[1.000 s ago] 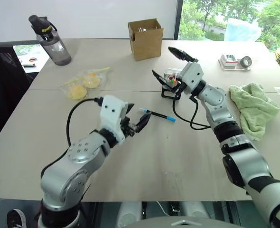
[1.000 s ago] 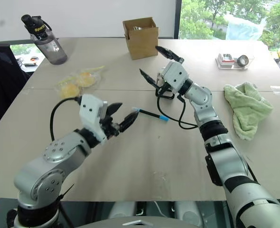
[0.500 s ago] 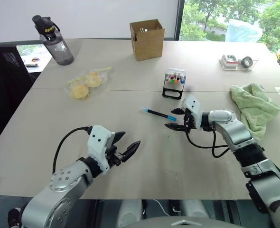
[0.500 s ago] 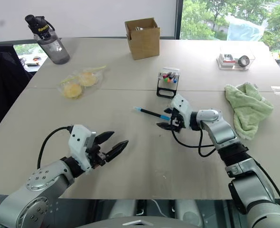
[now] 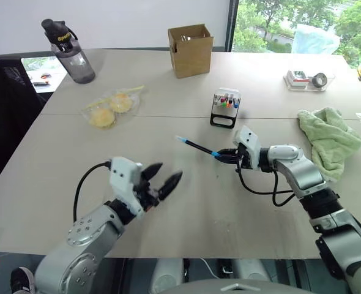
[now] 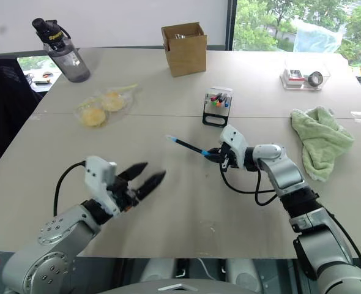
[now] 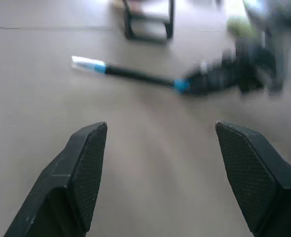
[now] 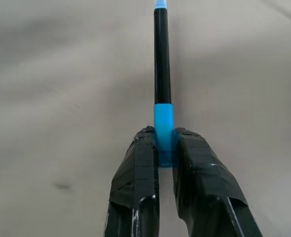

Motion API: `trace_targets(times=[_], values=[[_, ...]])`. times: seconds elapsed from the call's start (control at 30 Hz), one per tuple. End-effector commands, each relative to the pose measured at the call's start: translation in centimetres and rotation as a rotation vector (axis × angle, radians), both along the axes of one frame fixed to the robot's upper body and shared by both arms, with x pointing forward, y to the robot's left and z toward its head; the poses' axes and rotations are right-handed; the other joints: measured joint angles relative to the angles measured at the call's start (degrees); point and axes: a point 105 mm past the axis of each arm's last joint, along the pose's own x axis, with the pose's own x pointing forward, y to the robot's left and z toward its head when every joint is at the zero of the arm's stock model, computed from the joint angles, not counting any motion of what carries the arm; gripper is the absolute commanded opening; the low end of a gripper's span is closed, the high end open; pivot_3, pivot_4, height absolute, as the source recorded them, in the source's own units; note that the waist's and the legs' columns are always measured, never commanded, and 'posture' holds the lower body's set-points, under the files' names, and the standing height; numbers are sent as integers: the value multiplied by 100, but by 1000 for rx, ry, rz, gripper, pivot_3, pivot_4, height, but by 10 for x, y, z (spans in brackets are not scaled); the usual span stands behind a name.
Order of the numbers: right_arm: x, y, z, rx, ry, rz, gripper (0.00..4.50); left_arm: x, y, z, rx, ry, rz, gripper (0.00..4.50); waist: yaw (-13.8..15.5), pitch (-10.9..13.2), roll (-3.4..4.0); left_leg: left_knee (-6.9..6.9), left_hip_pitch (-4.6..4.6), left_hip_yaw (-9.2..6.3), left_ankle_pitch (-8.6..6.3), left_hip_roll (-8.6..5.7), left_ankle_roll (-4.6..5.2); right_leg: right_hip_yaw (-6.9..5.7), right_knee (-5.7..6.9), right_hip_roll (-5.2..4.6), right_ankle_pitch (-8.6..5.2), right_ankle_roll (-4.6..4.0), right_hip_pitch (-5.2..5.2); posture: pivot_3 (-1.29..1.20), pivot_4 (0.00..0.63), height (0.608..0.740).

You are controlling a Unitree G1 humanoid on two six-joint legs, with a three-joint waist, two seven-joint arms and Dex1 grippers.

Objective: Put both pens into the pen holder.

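Observation:
The robot's right gripper is pinching the pen lengthwise by its near blue end [image 5: 215, 154], so the left gripper should hold the pen's far end [image 5: 182, 139] while the right gripper takes hold again at the pen's middle.
A slim black pen [image 5: 196, 146] with light-blue ends lies slanted on the table's middle, also plain in the right wrist view [image 8: 161, 74]. My right gripper [image 5: 224, 155] is shut on the pen's near blue end [image 8: 163, 140], reaching in from the right, low over the table. The pen holder [image 5: 224, 107], a white-topped block on a black stand with coloured tips in its slots, stands just behind them. My left gripper [image 5: 166, 173] hovers open and holds nothing, nearer the front edge, with the pen [image 7: 130, 74] ahead of its fingers.
A brown cardboard box [image 5: 190, 50] stands at the back centre and a dark water bottle [image 5: 68, 52] at the back left. A clear bag of yellow pieces [image 5: 110, 107] lies left of centre. A green cloth [image 5: 330, 138] and a small tray [image 5: 306, 78] are on the right.
My right arm came down from beside the pen holder and its fingers shut on the pen's blue end. My left gripper drew back from the pen toward the front edge, staying open.

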Motion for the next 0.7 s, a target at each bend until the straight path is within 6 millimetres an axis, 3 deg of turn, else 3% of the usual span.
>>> trace_targets(times=[0.03, 0.17, 0.3, 0.53, 0.57, 0.63, 0.7], values=[[-19, 13, 42, 209, -93, 125, 15, 2, -1, 26, -336, -20, 46, 3634, -2, 2, -7, 1, 0, -1, 0, 0, 0, 0, 1, 0, 1, 2, 1, 0, 150, 739], [-35, 22, 57, 323, -59, 187, 15, 5, 1, 27, -526, 29, 85, 3634, -7, 2, -7, 0, 4, -3, 0, 0, 0, 0, 5, 1, 1, 2, 2, 0, 150, 739], [-47, 26, 57, 332, -43, 251, 15, 8, 0, 40, -642, 7, 64, 3634, -4, 2, -7, 2, 9, -3, 0, -1, -1, 0, 4, 4, 1, 1, 10, 0, 150, 739], [-53, 27, 60, 334, -36, 297, 15, 11, -7, 50, -623, -12, 11, 3634, -2, 2, -7, 5, 13, -7, 1, -5, -2, 0, 1, 11, 0, 0, 21, 0, 150, 739], [-54, 26, 59, 328, -35, 298, 0, 11, -8, 52, -625, -18, 6, 3206, -1, 2, -7, 5, 13, -8, 2, -5, -3, 0, 1, 12, 0, 0, 21, 0, 150, 739], [-54, 26, 57, 322, -33, 299, 0, 12, -7, 55, -615, -32, 9, 2945, 1, 2, -7, 5, 13, -8, 2, -5, -3, 0, 2, 12, 0, 0, 21, 0, 150, 739], [-55, 25, 56, 321, -30, 302, 0, 13, -7, 58, -609, -47, 7, 2010, 0, 2, -7, 5, 14, -9, 2, -5, -3, 0, 1, 13, 0, 0, 23, 0, 150, 739]])
